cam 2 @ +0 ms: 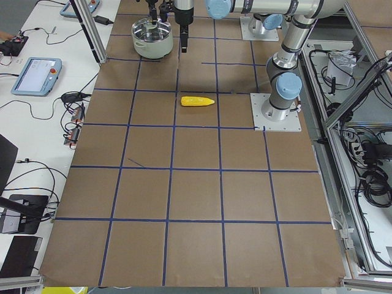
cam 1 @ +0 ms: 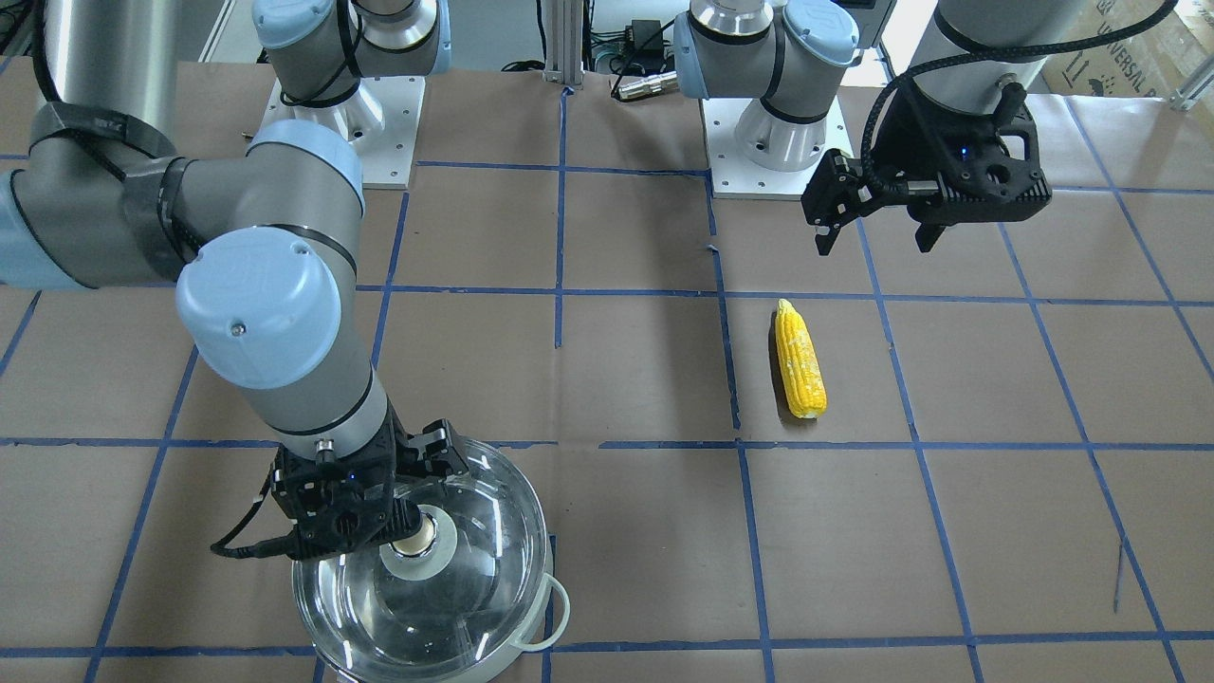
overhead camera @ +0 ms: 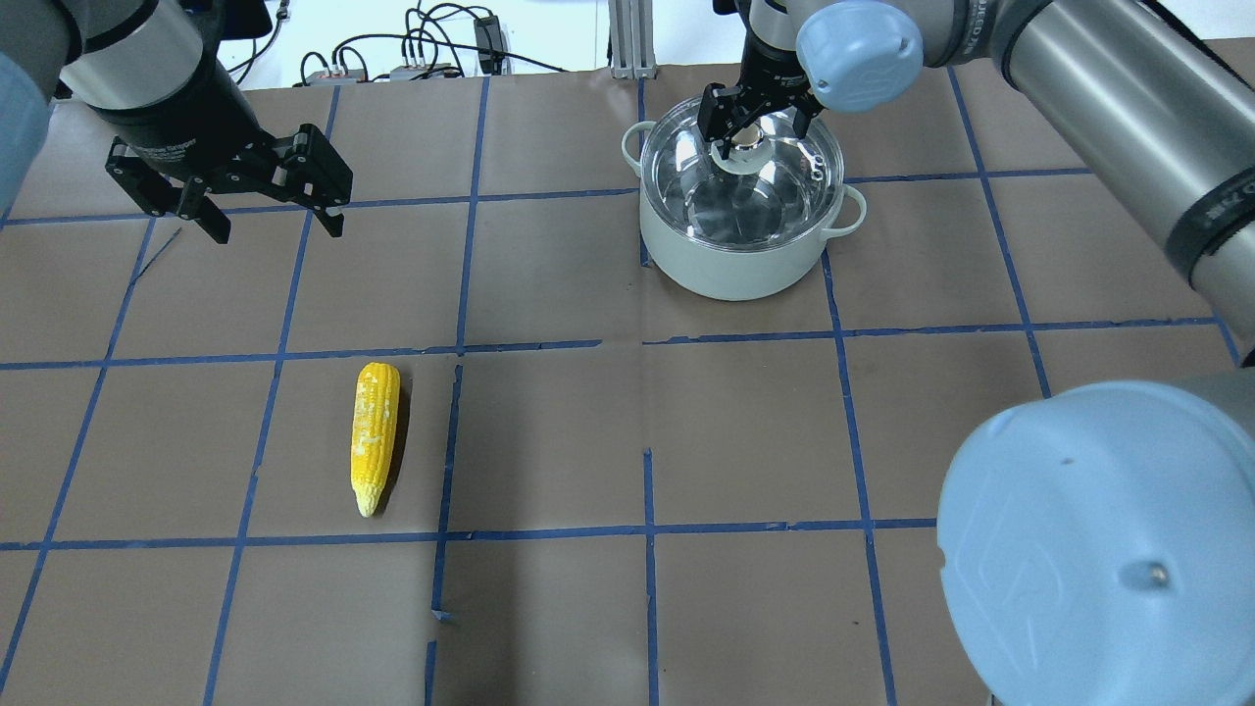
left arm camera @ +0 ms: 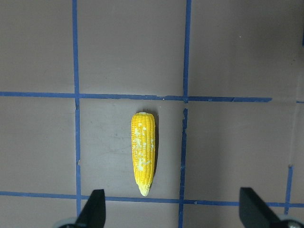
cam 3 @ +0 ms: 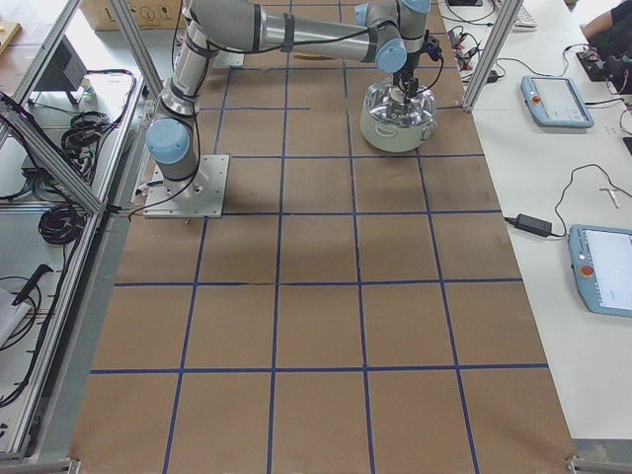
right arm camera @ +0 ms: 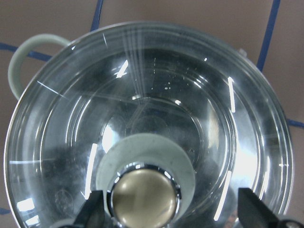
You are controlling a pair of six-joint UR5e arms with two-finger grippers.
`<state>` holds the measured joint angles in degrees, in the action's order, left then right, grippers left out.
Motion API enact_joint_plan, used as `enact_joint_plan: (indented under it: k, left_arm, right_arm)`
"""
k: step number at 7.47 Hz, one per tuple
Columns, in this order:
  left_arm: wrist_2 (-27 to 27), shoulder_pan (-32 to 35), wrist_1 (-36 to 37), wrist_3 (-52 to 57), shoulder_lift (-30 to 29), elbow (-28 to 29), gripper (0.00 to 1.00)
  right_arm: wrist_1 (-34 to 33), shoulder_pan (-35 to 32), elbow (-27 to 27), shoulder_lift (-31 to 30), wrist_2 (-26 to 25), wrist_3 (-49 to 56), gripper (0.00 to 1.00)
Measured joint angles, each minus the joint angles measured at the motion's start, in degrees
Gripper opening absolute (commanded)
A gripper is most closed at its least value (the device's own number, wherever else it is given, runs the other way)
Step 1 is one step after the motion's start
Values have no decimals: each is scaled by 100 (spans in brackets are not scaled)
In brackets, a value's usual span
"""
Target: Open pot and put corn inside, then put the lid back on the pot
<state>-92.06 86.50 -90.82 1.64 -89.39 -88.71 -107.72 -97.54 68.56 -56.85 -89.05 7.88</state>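
The clear glass (cam 1: 438, 615) lid shows only shiny metal through it, so I expect an empty pot (cam 1: 503, 656) when I lift the lid by its knob.
The pot (overhead camera: 735, 265), pale green outside with loop handles, stands at the top of the overhead view, just right of the middle, with the clear glass lid (overhead camera: 775, 196) on it. My right gripper (overhead camera: 750, 137) is open just above the lid, its fingers on either side of the knob (right arm camera: 142, 194), not closed on it. The yellow corn (overhead camera: 376, 436) lies flat on the table at the left, pointed end towards my base. My left gripper (overhead camera: 276, 227) is open and empty, held high above the corn. The left wrist view shows the corn (left arm camera: 143, 154) between and ahead of its fingers.
Brown paper with a blue tape grid (overhead camera: 647, 343) covers the table. The two arm bases (cam 1: 773, 142) sit on white plates at my edge. The right arm's wrist (cam 1: 266, 304) hangs over the table near the pot. Cables (overhead camera: 422, 59) lie at the far edge.
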Motion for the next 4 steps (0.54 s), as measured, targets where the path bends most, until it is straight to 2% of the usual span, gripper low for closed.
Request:
enact_joint_plan:
  k: [2, 4]
  left_arm:
    - [40, 2, -24, 21, 8, 39, 100]
    - [26, -57, 3, 47, 27, 34, 100]
  right_arm:
    - [71, -17, -360, 223, -8, 8, 96]
    - [103, -35, -418, 269, -10, 4, 94]
